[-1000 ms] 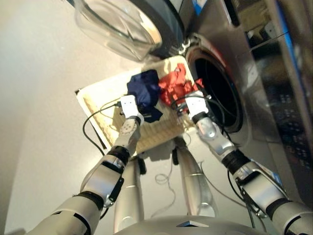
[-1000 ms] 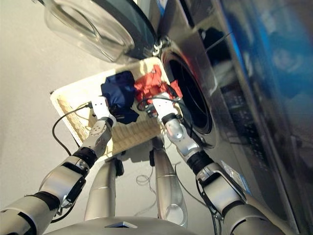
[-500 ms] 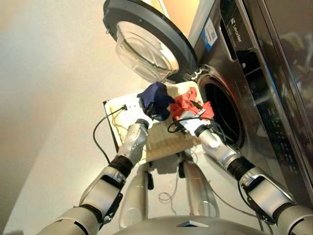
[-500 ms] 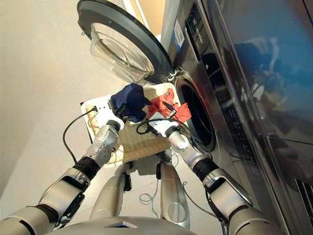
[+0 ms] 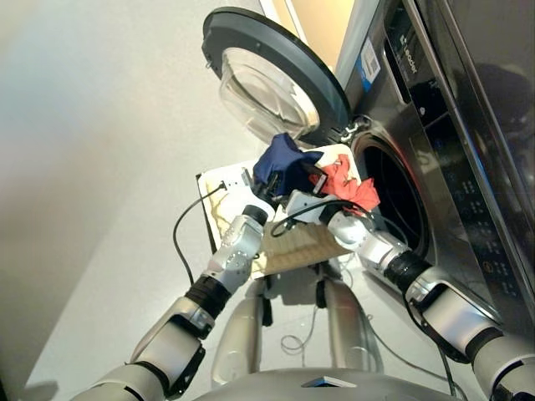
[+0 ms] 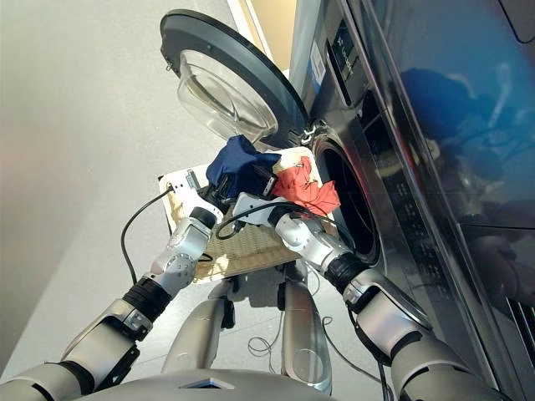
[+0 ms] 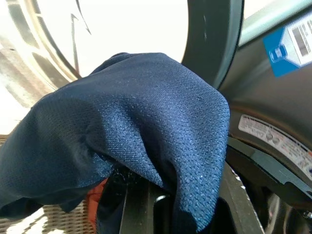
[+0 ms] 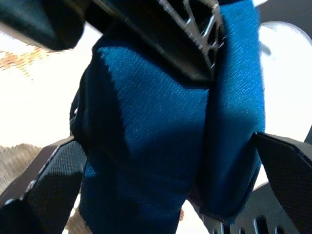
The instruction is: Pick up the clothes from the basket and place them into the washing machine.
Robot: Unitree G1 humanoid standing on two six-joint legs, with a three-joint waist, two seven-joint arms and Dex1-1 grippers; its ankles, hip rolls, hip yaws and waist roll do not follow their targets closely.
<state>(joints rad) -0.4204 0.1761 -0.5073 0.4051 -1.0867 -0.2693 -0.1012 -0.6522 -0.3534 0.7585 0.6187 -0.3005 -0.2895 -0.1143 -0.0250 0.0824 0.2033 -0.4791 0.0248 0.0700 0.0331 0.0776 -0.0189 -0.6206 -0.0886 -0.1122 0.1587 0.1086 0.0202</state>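
Observation:
I expect the navy cloth (image 5: 285, 162) to spread out over the basket's rim when I carry it toward the washing machine, because it hangs in loose folds (image 8: 205, 134).
A navy garment (image 5: 284, 163) hangs above the cream wicker basket (image 5: 219, 188), bunched in my left gripper (image 5: 269, 194), which is shut on it. In the left wrist view the navy cloth (image 7: 136, 126) drapes over the fingers and hides most of them. My right gripper (image 5: 311, 182) sits just right of it, open, with the navy cloth (image 8: 156, 136) hanging between its spread fingers (image 8: 48, 187). A coral-red garment (image 5: 347, 185) lies at the basket's right end, next to the porthole (image 5: 397, 205) of the dark grey washing machine (image 5: 435, 167).
The round glass door (image 5: 276, 79) stands open, above and behind the basket. A blue label (image 5: 369, 58) marks the machine's front. Black cables (image 5: 180, 238) loop from my left wrist. Pale floor (image 5: 100, 167) lies to the left.
My left gripper has lifted the navy garment off the basket. The right gripper has come in beside it, away from the red garment. The camera has tilted up.

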